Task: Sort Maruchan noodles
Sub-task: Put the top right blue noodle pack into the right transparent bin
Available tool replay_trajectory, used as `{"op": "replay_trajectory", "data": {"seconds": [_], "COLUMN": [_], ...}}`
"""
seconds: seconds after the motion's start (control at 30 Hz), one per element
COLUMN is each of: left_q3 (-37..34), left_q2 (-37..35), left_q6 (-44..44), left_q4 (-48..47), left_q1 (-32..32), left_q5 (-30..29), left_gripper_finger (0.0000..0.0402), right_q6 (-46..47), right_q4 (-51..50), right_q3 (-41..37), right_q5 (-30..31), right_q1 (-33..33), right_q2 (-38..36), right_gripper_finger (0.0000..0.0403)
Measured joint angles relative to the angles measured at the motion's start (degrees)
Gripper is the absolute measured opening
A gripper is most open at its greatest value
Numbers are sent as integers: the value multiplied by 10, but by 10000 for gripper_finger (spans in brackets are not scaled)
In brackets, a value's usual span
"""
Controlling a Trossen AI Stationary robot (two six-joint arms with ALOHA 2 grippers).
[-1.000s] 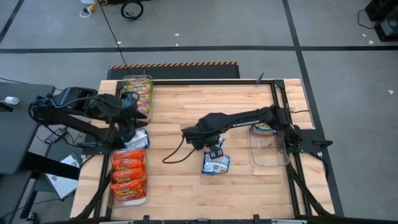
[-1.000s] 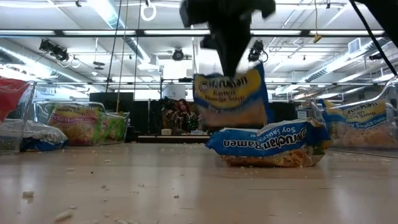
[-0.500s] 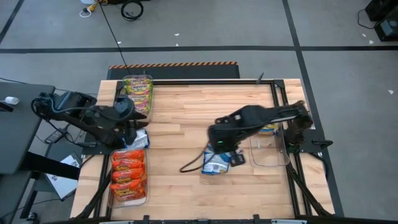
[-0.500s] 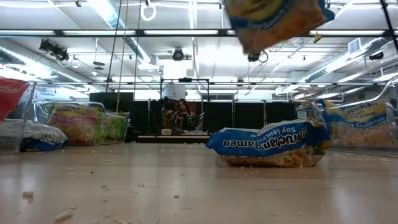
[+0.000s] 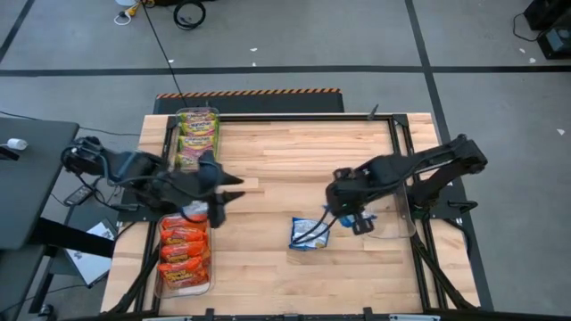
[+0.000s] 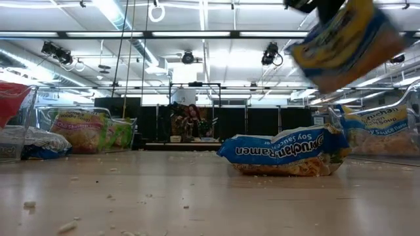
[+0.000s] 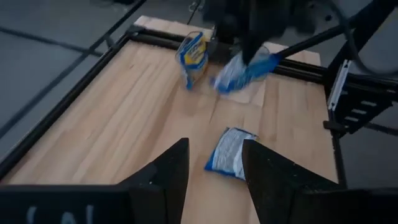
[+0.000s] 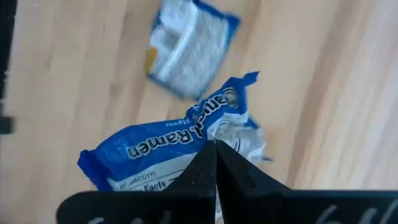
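My right gripper should put the held packet (image 6: pixel 351 49) down next to the lying packet and grip it again, because the packet it holds is tilted, too crooked to stand in the clear bin.
My right gripper (image 5: pixel 352 218) is shut on a blue-white noodle packet (image 8: pixel 158 155), held high over the table beside the clear right bin (image 5: pixel 393 227). This packet also shows in the low view (image 6: pixel 348 46) and the left wrist view (image 7: pixel 245 68). A second blue-white packet (image 5: pixel 310 234) lies flat on the table just left of it. My left gripper (image 7: pixel 214 180) stands open over the table's left part (image 5: pixel 223 192), empty, pointing toward the lying packet (image 7: pixel 230 152). Another packet (image 7: pixel 193 59), yellow and blue, stands in the right bin. My right gripper pinches the blue-white packet at its crumpled edge (image 8: pixel 227 127) between the two shut fingers. The fingers come from above, pointing down. The packet hangs tilted below them, lifted clear of the table and of the lying packet.
At the left edge stand a bin of green-pink-yellow packets (image 5: pixel 196 134) and a bin of orange-red packets (image 5: pixel 183 254). A blue-white packet (image 6: pixel 33 141) lies between them. Crumbs dot the wood near the front (image 6: pixel 65 226). Bare wood lies across the table's middle.
My right gripper has risen and gone toward the table's right edge with the blue-white packet, from just above the lying packet to beside the clear bin. My left gripper has swung from the left bins toward the table's middle, still open.
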Motion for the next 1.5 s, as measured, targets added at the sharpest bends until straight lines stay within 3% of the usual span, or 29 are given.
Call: {"op": "replay_trajectory", "data": {"seconds": [0.23, 0.43, 0.6, 0.73, 0.93, 1.03, 1.27, 1.5], "left_q3": [0, 0, 0, 0, 0, 0, 0, 0], "left_q2": [29, 28, 28, 28, 27, 27, 27, 27], "left_q6": [6, -2, -2, -2, -1, -1, -1, 1], "left_q4": [12, 9, 0, -16, -51, -68, -72, -79], "left_q1": [29, 31, 30, 31, 31, 31, 31, 31], "left_q5": [65, 74, 75, 89, 89, 89, 89, 89], "left_gripper_finger": [153, 153, 153, 153, 153, 153, 153, 153], "right_q6": [-165, -237, -225, -152, 169, 271, 249, 250], "right_q4": [216, 244, 259, 255, 260, 264, 289, 255], "right_q3": [-100, -104, -104, -104, -99, -99, -99, -99], "right_q5": [73, 88, 82, 79, 184, 225, 262, 285], "right_q1": [-1, 3, 5, 15, 41, 56, 77, 94], "right_q2": [53, 126, 156, 143, 111, 119, 174, 228], "right_gripper_finger": [4, 11, 44, 78, 118, 142, 217, 226]}}
